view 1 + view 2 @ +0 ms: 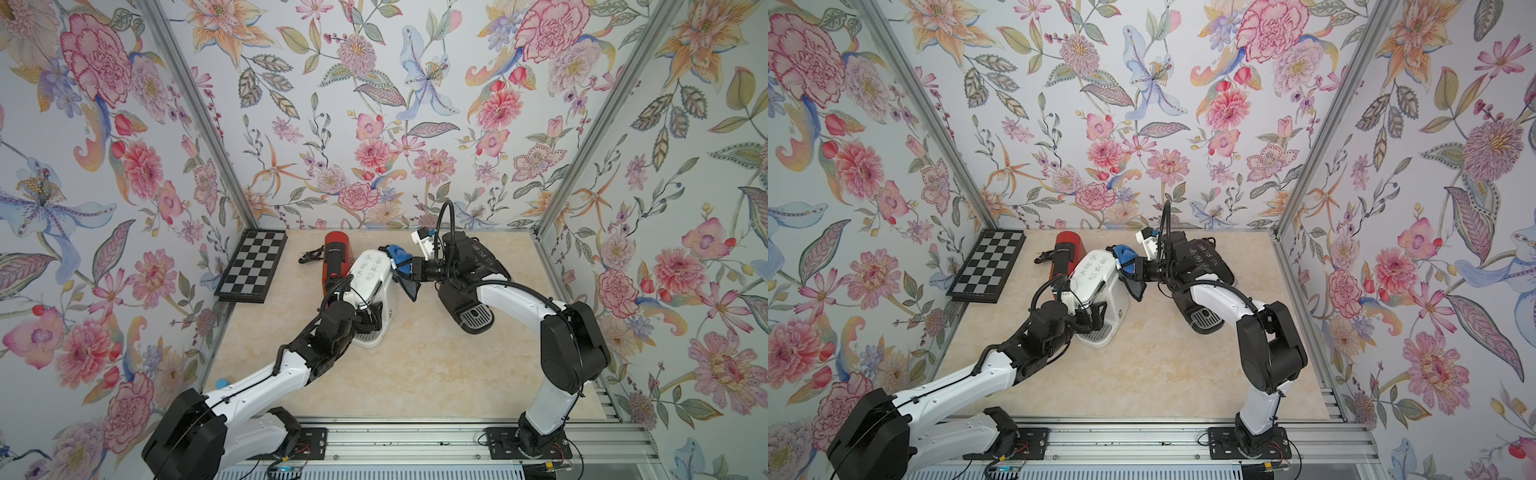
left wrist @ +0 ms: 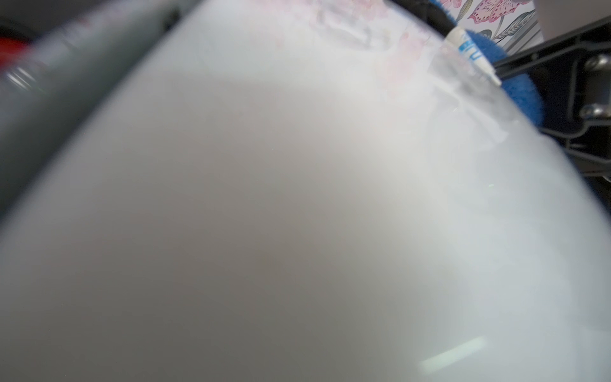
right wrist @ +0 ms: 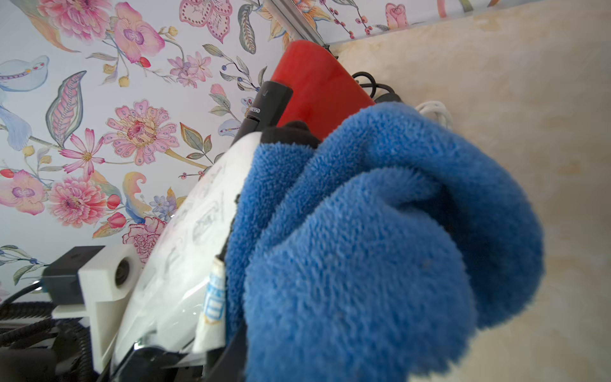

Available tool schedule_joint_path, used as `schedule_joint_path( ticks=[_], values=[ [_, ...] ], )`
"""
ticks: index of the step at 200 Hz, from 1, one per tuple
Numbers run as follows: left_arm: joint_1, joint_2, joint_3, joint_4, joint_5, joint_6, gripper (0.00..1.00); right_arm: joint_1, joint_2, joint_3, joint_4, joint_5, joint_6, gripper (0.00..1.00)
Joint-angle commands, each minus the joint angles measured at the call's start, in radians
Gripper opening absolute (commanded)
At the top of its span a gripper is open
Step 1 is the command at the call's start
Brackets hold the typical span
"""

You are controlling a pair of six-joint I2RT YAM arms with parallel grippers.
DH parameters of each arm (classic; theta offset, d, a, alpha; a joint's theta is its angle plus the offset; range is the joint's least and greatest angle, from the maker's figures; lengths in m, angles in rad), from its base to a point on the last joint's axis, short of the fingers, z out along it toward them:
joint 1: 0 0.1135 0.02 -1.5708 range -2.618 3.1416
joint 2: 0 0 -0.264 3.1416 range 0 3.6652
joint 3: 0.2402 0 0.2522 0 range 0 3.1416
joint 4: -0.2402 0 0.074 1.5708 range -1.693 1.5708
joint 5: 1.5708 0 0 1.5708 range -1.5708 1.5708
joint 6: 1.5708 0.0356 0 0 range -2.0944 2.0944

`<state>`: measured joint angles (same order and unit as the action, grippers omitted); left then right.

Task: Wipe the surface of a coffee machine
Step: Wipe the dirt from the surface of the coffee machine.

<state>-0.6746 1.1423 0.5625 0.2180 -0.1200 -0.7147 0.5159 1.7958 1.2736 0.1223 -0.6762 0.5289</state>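
The white coffee machine's front (image 1: 368, 339) points toward the robot's left gripper, so next the right gripper moves the cloth back off the machine's far end (image 1: 385, 307) before the robot turns the machine.
The white coffee machine (image 1: 370, 270) (image 1: 1096, 270) stands mid-table, icons printed on its top. My right gripper (image 1: 405, 266) (image 1: 1130, 266) is shut on a blue cloth (image 1: 397, 252) (image 1: 1125, 252) and presses it against the machine's far right shoulder. In the right wrist view the cloth (image 3: 380, 231) fills the middle of the frame and hides the jaws, apart from one black fingertip (image 3: 291, 134). My left gripper (image 1: 369, 318) (image 1: 1093, 318) is wide open at the machine's front, under its head and above the drip tray. The left wrist view shows mostly the blurred white shell (image 2: 297, 198), with a bit of the cloth (image 2: 519, 86).
A red coffee machine (image 1: 334, 257) stands just left of the white one, with a black cable (image 1: 311, 254) beside it. A black coffee machine (image 1: 473, 266) stands to the right, under my right arm. A chessboard (image 1: 253, 264) leans at the left wall.
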Motion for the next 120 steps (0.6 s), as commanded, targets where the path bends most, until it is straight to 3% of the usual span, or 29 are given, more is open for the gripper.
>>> schedule_joint_path(
  ticks=[1, 67, 120],
  values=[
    [-0.007, 0.013, -0.005, 0.036, -0.009, -0.007, 0.99, 0.009, 0.077, -0.069, 0.062, -0.014, 0.022, 0.32],
    [-0.009, -0.039, -0.003, -0.010, -0.040, -0.002, 0.99, -0.001, 0.181, -0.122, 0.137, -0.028, 0.050, 0.32],
    [-0.020, -0.138, -0.033, 0.002, -0.107, 0.021, 0.98, -0.005, 0.100, -0.094, 0.078, -0.007, 0.014, 0.32]
  ],
)
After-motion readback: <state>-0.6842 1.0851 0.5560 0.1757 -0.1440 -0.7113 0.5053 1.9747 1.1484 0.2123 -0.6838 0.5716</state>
